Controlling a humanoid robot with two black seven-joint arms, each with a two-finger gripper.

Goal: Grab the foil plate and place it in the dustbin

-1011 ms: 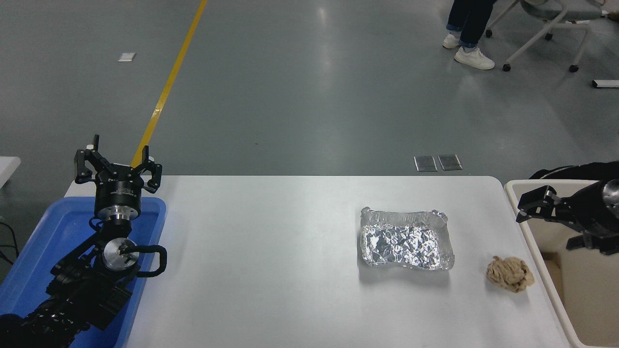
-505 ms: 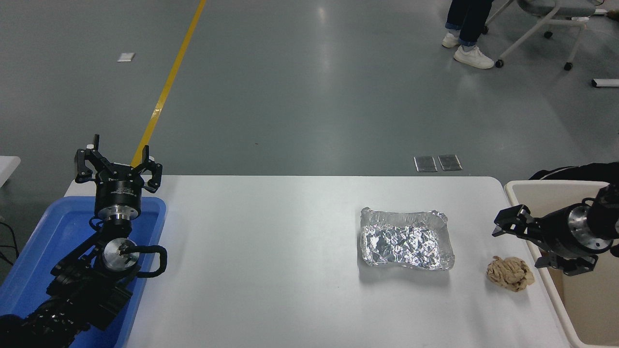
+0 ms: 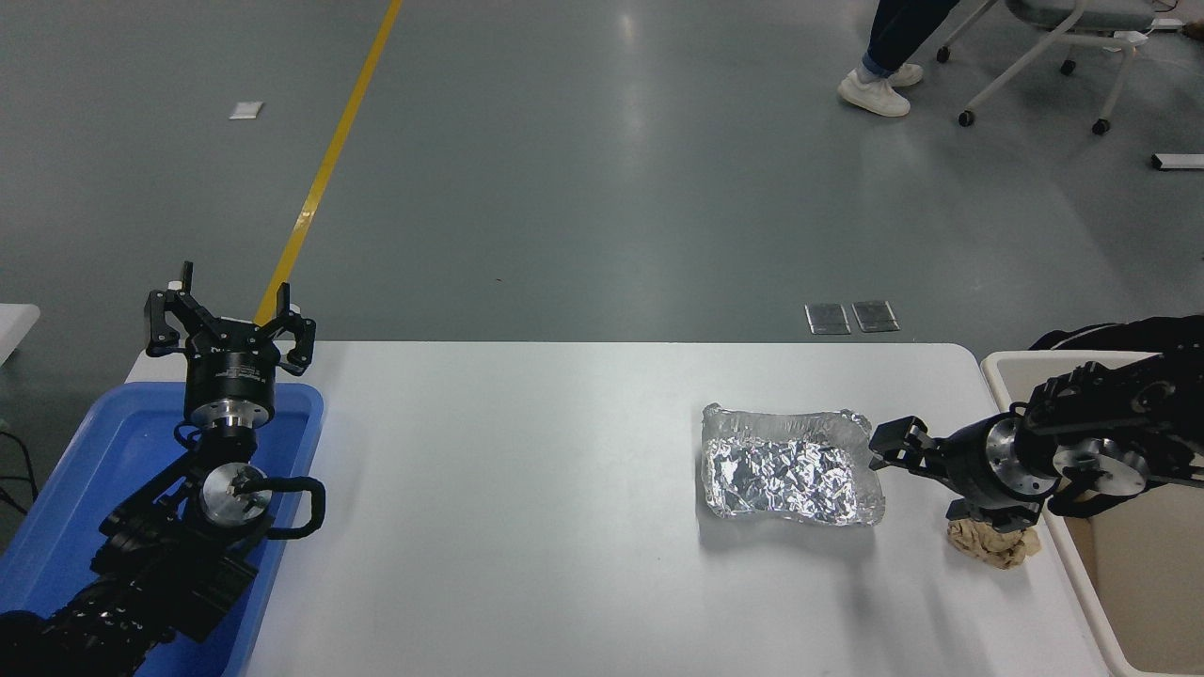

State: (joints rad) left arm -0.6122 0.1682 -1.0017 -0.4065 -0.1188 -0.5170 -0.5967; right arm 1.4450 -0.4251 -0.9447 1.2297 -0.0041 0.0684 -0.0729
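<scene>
The foil plate (image 3: pixel 787 464) will stay stretched out rather than fold when the robot lifts its end, because the crinkled walls (image 3: pixel 781 425) stand up around its base.
The foil plate (image 3: pixel 788 465), a shiny crinkled silver tray, lies on the white table (image 3: pixel 527 527) right of centre. My right gripper (image 3: pixel 917 470) is open, low over the table, with one finger (image 3: pixel 892 442) close to the plate's right wall. It holds nothing. The right arm crosses over the dustbin's left rim. The dustbin (image 3: pixel 1093 611), a cream bin, stands at the table's right edge, partly cut off by the picture. My left gripper (image 3: pixel 229 315) is open and parked upright at the lower left.
A crumpled tan paper ball (image 3: pixel 992 547) lies just below my right gripper, between the plate and the bin. A blue tray (image 3: pixel 103 442) sits at the table's left end under the left arm. A person's feet (image 3: pixel 875 89) and a chair are far off on the floor.
My right gripper has moved left and down, from over the dustbin across its rim to the foil plate's right wall. The left arm has not moved. The person's feet shifted.
</scene>
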